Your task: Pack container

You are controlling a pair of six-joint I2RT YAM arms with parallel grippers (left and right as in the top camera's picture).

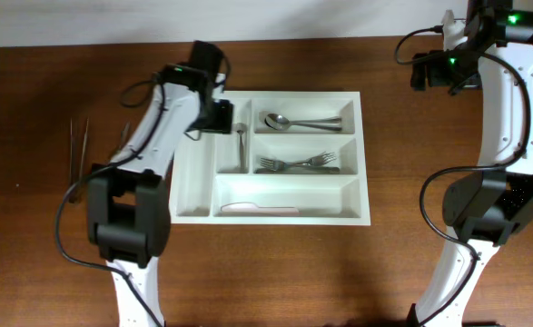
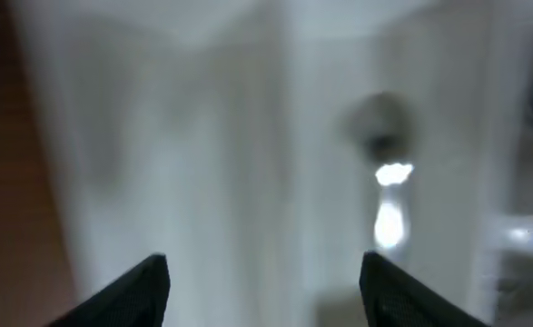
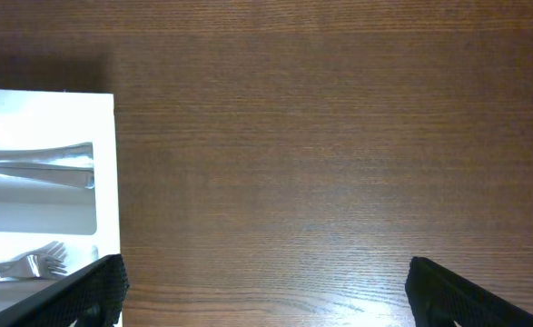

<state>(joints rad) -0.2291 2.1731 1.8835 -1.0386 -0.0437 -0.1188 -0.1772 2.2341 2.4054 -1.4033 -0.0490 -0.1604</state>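
Observation:
My left gripper is heading for the utensil (image 1: pixel 123 137) nearest the tray, which lies clear of the thin metal pair, so I should next move toward its handle (image 1: pixel 125 131) until my fingers are on both sides of it.
The white cutlery tray, the container (image 1: pixel 366 159), lies at the table's middle. Its narrow upright compartments hold a small spoon (image 1: pixel 241 136). The long compartments hold spoons (image 1: pixel 289 121), forks (image 1: pixel 298 163) and a white knife (image 1: pixel 257 208). My left gripper (image 1: pixel 219 116) hangs over the tray's upper left corner, open and empty; its view is blurred and shows the small spoon (image 2: pixel 389 195) below, ahead of the right finger's tip. My right gripper (image 1: pixel 434 68) is raised at the far right, open and empty over bare wood (image 3: pixel 266 282). The tray's right edge (image 3: pixel 107 182) shows in the right wrist view.
Thin metal utensils (image 1: pixel 78 150) lie on the wood table left of the tray, with another (image 1: pixel 124 136) beside the left arm. Both arm bases stand at the front edge.

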